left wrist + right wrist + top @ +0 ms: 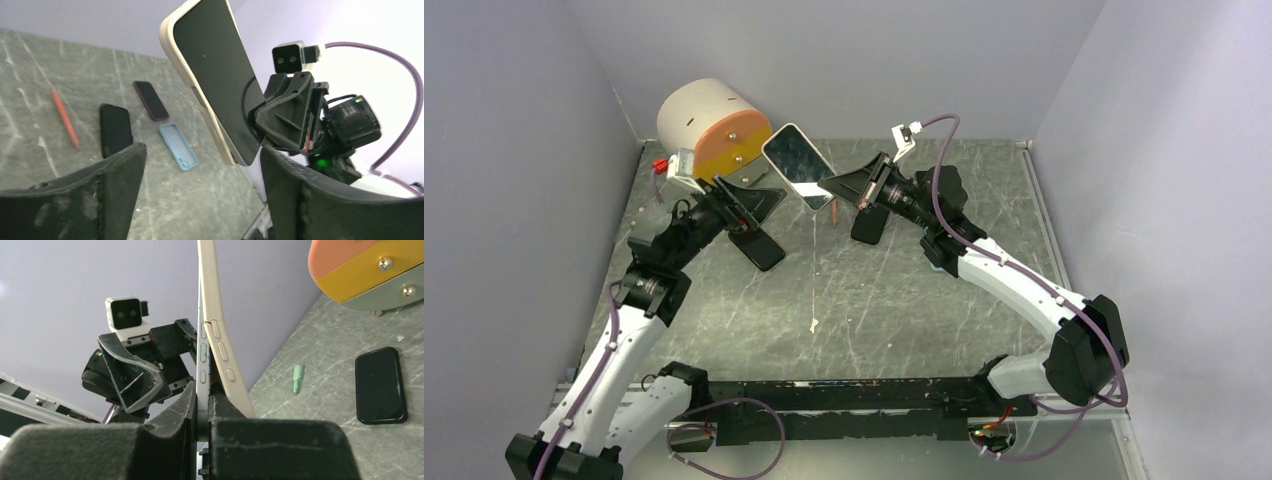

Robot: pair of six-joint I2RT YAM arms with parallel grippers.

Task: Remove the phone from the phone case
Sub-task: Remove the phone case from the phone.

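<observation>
The robot's right gripper has the phone, with the phone case bowing away [232, 371] from it, so the left gripper keeps going to the case's lower end [226, 152] and closes there.
The phone [799, 163] is held tilted above the table in its cream phone case [171, 44], dark screen [217, 75] facing the left wrist camera. My right gripper [839, 186] is shut on the phone's lower end. In the right wrist view the phone's thin edge [202, 357] sits pinched between the jaws of the right gripper [202, 405], while the phone case [222, 345] bows away from it on the right. My left gripper [754, 200] stands open just left of the phone. Nothing lies between the fingers of the left gripper [200, 195], and the phone's corner hangs just above them.
A white drum with an orange and yellow face [709, 125] stands at the back left. On the table lie a black phone [115, 130], a purple-cased phone [150, 100], a blue case [177, 146] and a red pen [65, 120]. A green stick [298, 378] lies near another black phone [380, 385].
</observation>
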